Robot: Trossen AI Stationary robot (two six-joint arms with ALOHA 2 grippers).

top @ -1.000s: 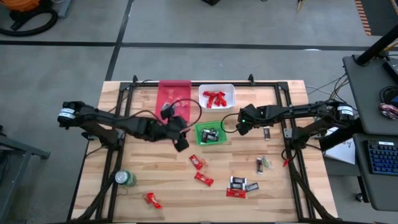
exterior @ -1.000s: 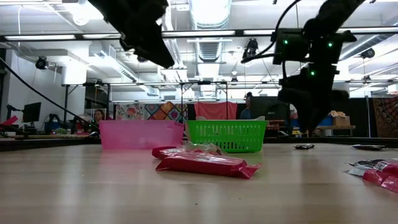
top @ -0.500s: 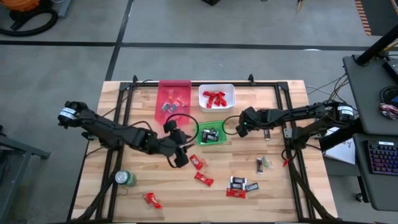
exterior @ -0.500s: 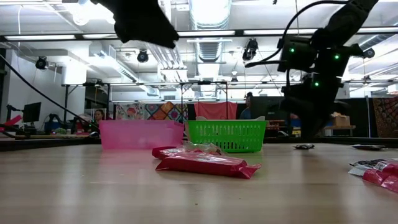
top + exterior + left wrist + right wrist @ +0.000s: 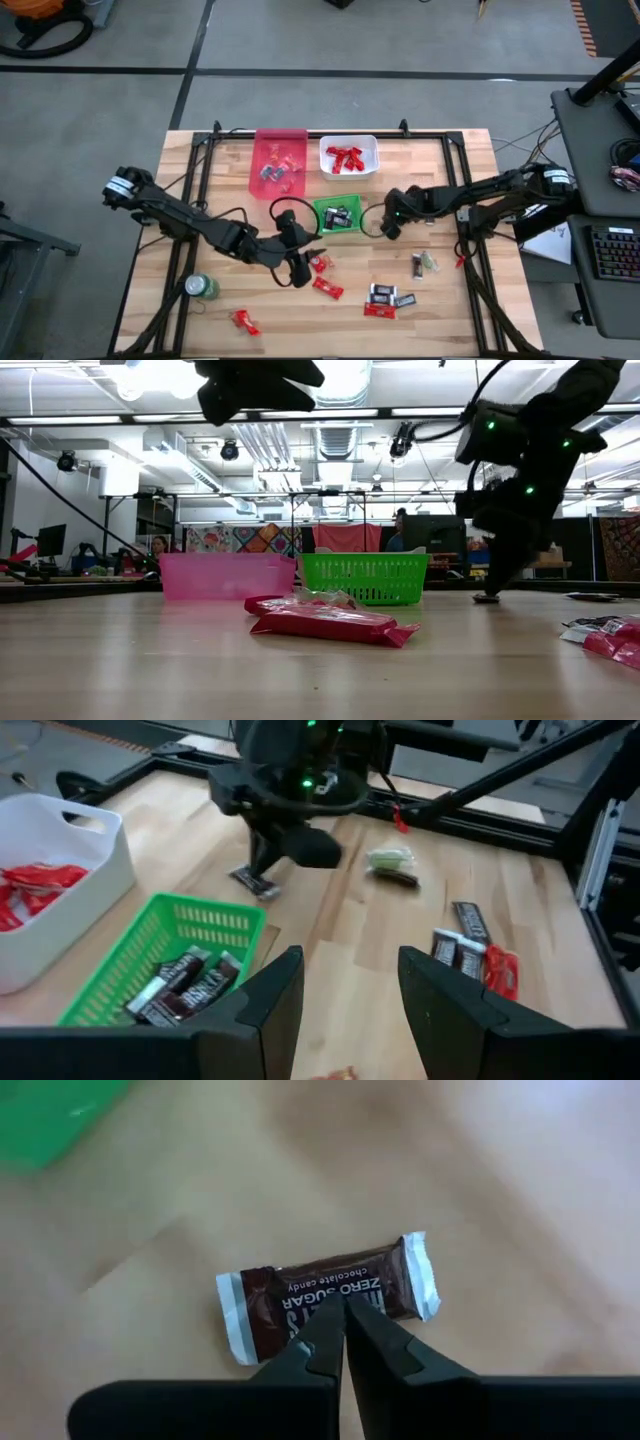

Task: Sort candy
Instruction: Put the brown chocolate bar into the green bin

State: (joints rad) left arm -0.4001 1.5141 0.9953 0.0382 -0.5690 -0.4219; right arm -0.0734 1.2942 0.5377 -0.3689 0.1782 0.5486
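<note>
The closed fingers of the robot's right gripper meet the dark candy's long edge (image 5: pixel 408 1314), so the robot should open them and turn until they straddle the wrapper's width (image 5: pixel 325 1283).
A dark brown candy (image 5: pixel 330 1295) lies flat on the table right of the green basket (image 5: pixel 340 216). My right gripper (image 5: pixel 389 228) stands on it, fingers shut and pointing down; the left wrist view shows the right gripper (image 5: pixel 262 870) too. My left gripper (image 5: pixel 302 268) hangs open above the table beside a red candy (image 5: pixel 320 262), touching nothing. The green basket holds dark candies, the white bin (image 5: pixel 349 157) red ones, the pink bin (image 5: pixel 278 165) a few pieces. My right gripper meets the dark candy at the middle of its wrapper (image 5: pixel 345 1302), on one long edge, with the two shut fingertips together. The fingers come from above, pointing down, across the candy. The candy lies flat on the table (image 5: pixel 255 882).
Loose candies lie toward the near right: a red one (image 5: pixel 328 288), a dark one (image 5: pixel 416 265), a greenish one (image 5: pixel 430 262) and a small cluster (image 5: pixel 385 298). Another red piece (image 5: pixel 243 321) and a green can (image 5: pixel 202 287) sit near the left front. Black rails frame the table.
My left gripper has swung from beside the pink bin toward the near edge and the right, ending by the red candy. My right gripper has come down toward the near edge onto the dark candy beside the green basket.
</note>
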